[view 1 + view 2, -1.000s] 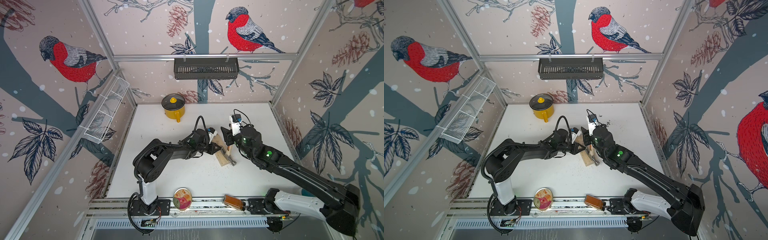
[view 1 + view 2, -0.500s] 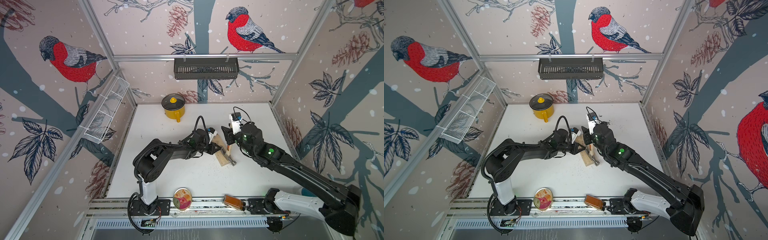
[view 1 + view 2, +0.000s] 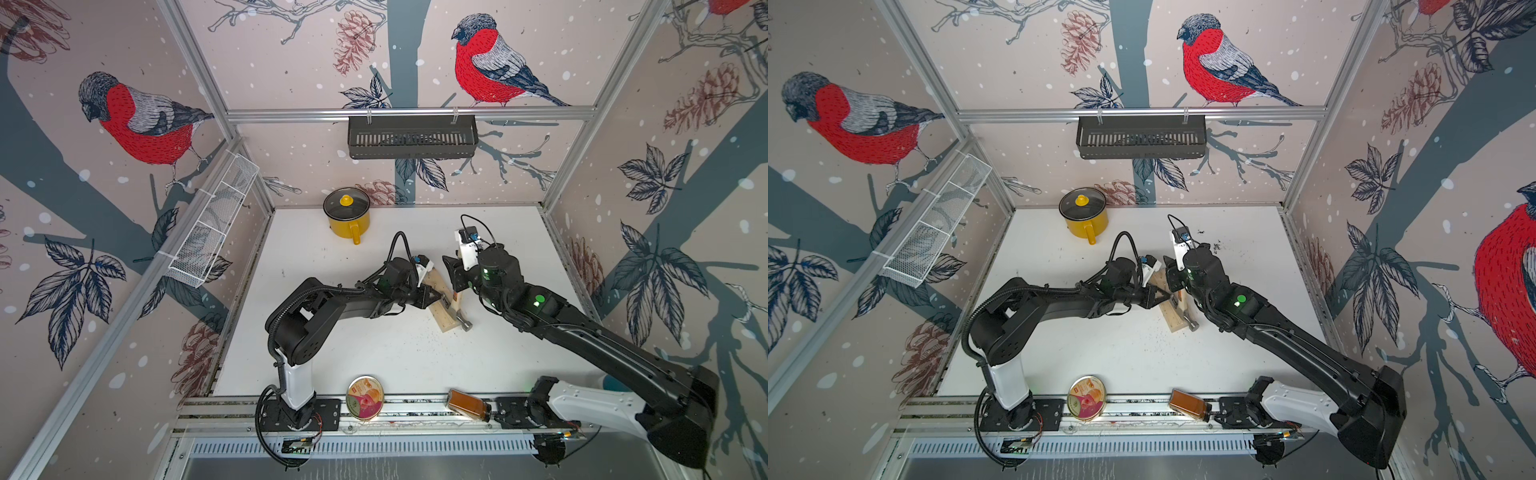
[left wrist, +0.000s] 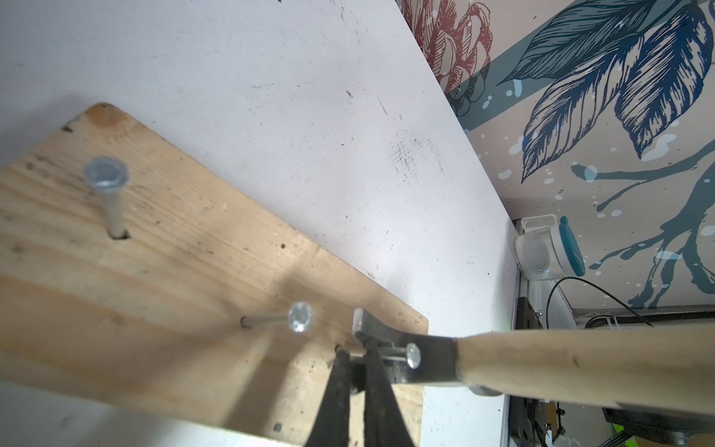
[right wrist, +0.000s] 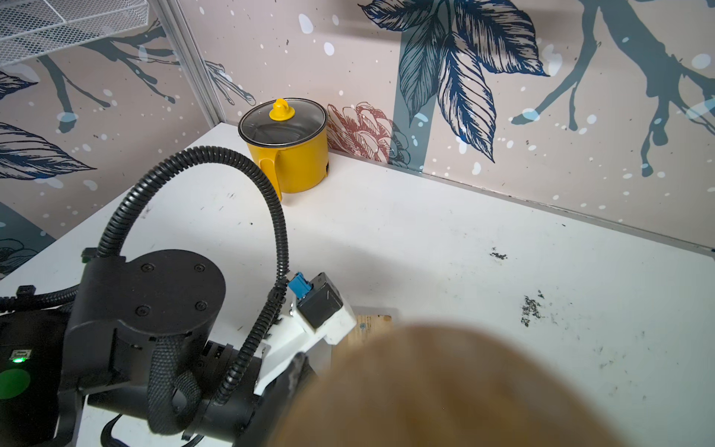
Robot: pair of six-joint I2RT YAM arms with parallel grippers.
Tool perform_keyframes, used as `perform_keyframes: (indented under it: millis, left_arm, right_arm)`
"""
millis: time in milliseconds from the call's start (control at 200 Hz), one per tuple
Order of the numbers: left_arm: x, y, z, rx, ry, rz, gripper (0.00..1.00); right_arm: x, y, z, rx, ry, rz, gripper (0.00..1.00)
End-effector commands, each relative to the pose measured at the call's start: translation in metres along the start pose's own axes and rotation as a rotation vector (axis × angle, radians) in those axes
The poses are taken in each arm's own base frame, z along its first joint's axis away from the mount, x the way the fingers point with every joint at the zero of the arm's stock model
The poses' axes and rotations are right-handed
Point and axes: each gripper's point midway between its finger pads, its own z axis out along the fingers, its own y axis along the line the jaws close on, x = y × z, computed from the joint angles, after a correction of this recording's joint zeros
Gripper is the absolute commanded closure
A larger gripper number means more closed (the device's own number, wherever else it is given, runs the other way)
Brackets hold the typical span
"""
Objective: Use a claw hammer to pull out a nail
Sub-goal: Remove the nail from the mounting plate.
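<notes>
The board's far end (image 3: 434, 276) is free with the hammer's claw round the nail (image 4: 393, 353). Next, my left gripper leaves it and clamps that end before my right gripper levers.
A pale wooden board (image 3: 444, 316) (image 4: 154, 290) lies mid-table with three nails standing out of it. The claw hammer (image 3: 463, 323) has its grey head (image 4: 429, 363) on the board's near corner, with the split claw hooked round one nail (image 4: 413, 355). Its wooden handle (image 4: 580, 360) rises off the table. My right gripper (image 3: 456, 289) (image 3: 1177, 291) is shut on that handle near the red label. The handle's end (image 5: 464, 387) fills the right wrist view beside one finger (image 5: 300, 367). My left gripper (image 4: 354, 356) (image 3: 436, 297) is shut, its tips above the board at that nail's shank, beside the claw.
A yellow lidded pot (image 3: 347, 218) stands at the back. A round tin (image 3: 365, 397) and an amber bottle (image 3: 465, 405) lie on the front rail. A black basket (image 3: 411, 137) hangs on the back wall and a white wire basket (image 3: 212, 224) on the left wall. A plastic container (image 4: 545, 247) sits front right.
My right wrist has shifted slightly and its jaws have drawn in on the hammer handle. The left arm, board and hammer head have stayed put.
</notes>
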Motion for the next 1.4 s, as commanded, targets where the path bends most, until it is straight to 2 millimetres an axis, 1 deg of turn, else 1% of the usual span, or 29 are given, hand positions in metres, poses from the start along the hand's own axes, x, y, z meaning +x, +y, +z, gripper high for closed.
perform_keyframes:
  millis: [0, 205, 335, 480, 670, 730, 835, 921, 1136, 1206, 1396]
  left_arm:
    - [-0.003, 0.003, -0.002, -0.022, -0.013, 0.025, 1.0]
    - [-0.003, 0.004, -0.003, -0.025, -0.014, 0.023, 1.0]
    - [-0.004, 0.005, -0.004, -0.026, -0.016, 0.021, 0.91]
    - [-0.006, 0.005, -0.006, -0.016, -0.018, 0.02, 0.81]
    - [-0.009, 0.005, -0.011, -0.017, -0.034, 0.023, 0.59]
    - [-0.011, 0.004, -0.014, -0.019, -0.045, 0.029, 0.54]
    - [-0.015, 0.007, -0.021, -0.038, -0.064, 0.032, 0.54]
    - [-0.018, 0.014, -0.026, -0.067, -0.083, 0.02, 0.54]
    - [-0.022, 0.05, -0.037, -0.203, -0.126, -0.043, 0.59]
    - [-0.024, 0.058, -0.035, -0.237, -0.131, -0.056, 0.59]
    - [-0.034, 0.075, -0.022, -0.287, -0.131, -0.113, 0.58]
  right_arm:
    - [-0.003, 0.001, -0.002, -0.007, 0.001, 0.003, 0.68]
    - [0.002, 0.003, 0.0, -0.017, 0.012, 0.005, 0.86]
    - [0.005, 0.004, 0.001, -0.016, 0.017, 0.003, 0.95]
    - [0.007, 0.003, 0.002, -0.012, 0.019, 0.003, 0.97]
    - [0.006, 0.003, 0.002, -0.013, 0.015, 0.003, 0.98]
    - [0.004, 0.003, 0.0, -0.015, 0.01, 0.002, 0.98]
    - [0.002, 0.004, 0.0, -0.015, 0.007, 0.002, 0.98]
    - [0.001, 0.004, 0.0, -0.016, 0.004, 0.0, 0.99]
    - [-0.001, 0.005, 0.001, -0.02, -0.004, -0.003, 0.98]
    - [-0.002, 0.005, 0.0, -0.021, -0.009, -0.003, 0.99]
    - [-0.006, 0.007, 0.0, -0.028, -0.015, -0.003, 0.99]
